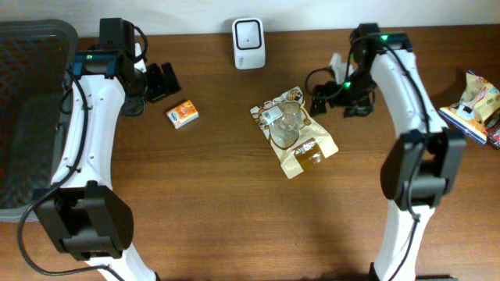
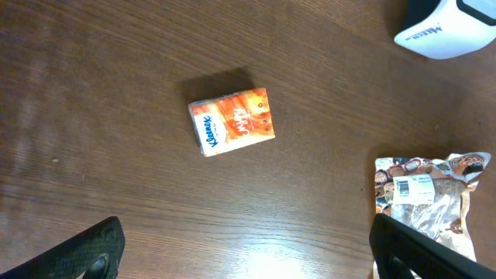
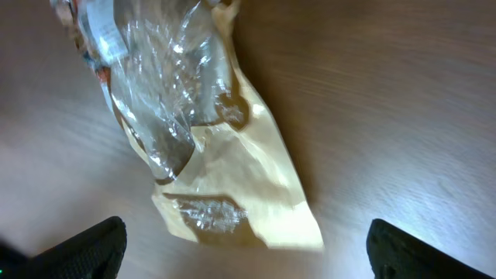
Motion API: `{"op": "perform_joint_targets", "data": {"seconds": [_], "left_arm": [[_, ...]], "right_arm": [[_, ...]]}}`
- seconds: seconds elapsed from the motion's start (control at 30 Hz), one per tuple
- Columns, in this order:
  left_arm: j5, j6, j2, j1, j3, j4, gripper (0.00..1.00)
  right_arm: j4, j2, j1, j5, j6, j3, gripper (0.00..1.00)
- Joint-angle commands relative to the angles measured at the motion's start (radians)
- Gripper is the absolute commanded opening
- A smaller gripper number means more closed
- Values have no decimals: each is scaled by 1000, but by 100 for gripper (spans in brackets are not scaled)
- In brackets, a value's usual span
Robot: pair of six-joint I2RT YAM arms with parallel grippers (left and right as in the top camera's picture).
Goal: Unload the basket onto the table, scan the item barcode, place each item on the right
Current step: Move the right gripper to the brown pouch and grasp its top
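The robot's right gripper should turn the snack bag [image 1: 294, 140] over and pinch the bag's back before it brings the label to the scanner, because the white barcode label [image 1: 272, 115] faces up.
A crinkly clear and tan snack bag [image 1: 293, 129] with a white barcode label lies flat mid-table. It also fills the right wrist view [image 3: 209, 147] and shows at the right edge of the left wrist view [image 2: 426, 201]. A small orange tissue pack [image 1: 182, 114] [image 2: 232, 122] lies left of it. The white scanner [image 1: 248, 43] [image 2: 446, 27] stands at the back. My left gripper [image 1: 160, 82] [image 2: 248, 260] hovers open, just back-left of the tissue pack. My right gripper [image 1: 322, 95] [image 3: 244, 252] hovers open beside the bag's right edge. Neither holds anything.
A dark mesh basket [image 1: 27, 101] takes up the table's left side. Another colourful snack packet [image 1: 476, 105] lies at the right edge. Bare wooden tabletop lies in front of the bag.
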Motion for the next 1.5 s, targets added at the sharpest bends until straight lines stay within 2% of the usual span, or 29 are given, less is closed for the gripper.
{"op": "perform_joint_targets", "data": {"seconds": [0.0, 0.2, 0.23, 0.3, 0.47, 0.53, 0.57, 0.67, 0.7, 0.77, 0.8, 0.87, 0.93, 1.27, 1.47], "left_arm": [[-7, 12, -8, 2, 2, -2, 99], [-7, 12, -8, 2, 2, -2, 99], [-7, 12, -8, 2, 2, -2, 99], [-7, 12, -8, 2, 2, -2, 99], [-7, 12, -8, 2, 2, -2, 99], [-7, 12, -8, 2, 2, -2, 99], [-7, 12, -8, 2, 2, -2, 99], [-7, 12, -8, 2, 2, -2, 99], [-7, 12, -8, 2, 2, -2, 99], [-7, 12, -8, 2, 2, -2, 99], [-7, 12, -8, 2, 2, -2, 99], [-7, 12, -8, 2, 2, -2, 99], [-7, 12, -8, 2, 2, -2, 99], [-7, 12, -8, 2, 2, -2, 99], [-7, 12, -8, 2, 2, -2, 99]], "right_arm": [[4, 79, 11, -149, -220, -4, 99], [93, 138, 11, -150, -229, -10, 100], [97, 143, 10, -150, -229, -11, 97], [97, 153, 11, -153, -225, -12, 86], [94, 184, 26, -154, -225, -22, 81], [94, 186, 35, -153, -225, -34, 75], [93, 186, 42, -153, -225, -38, 68], [102, 186, 55, -153, -225, -48, 62], [103, 186, 58, -153, -225, -48, 57], [104, 186, 61, -150, -217, -48, 36], [105, 186, 61, -149, -217, -48, 28], [106, 186, 60, -138, -190, -47, 23], [112, 185, 60, -89, -135, -43, 4], [-25, 124, 61, 208, 89, 139, 4], [-190, 21, 63, 615, 401, 281, 4]]}}
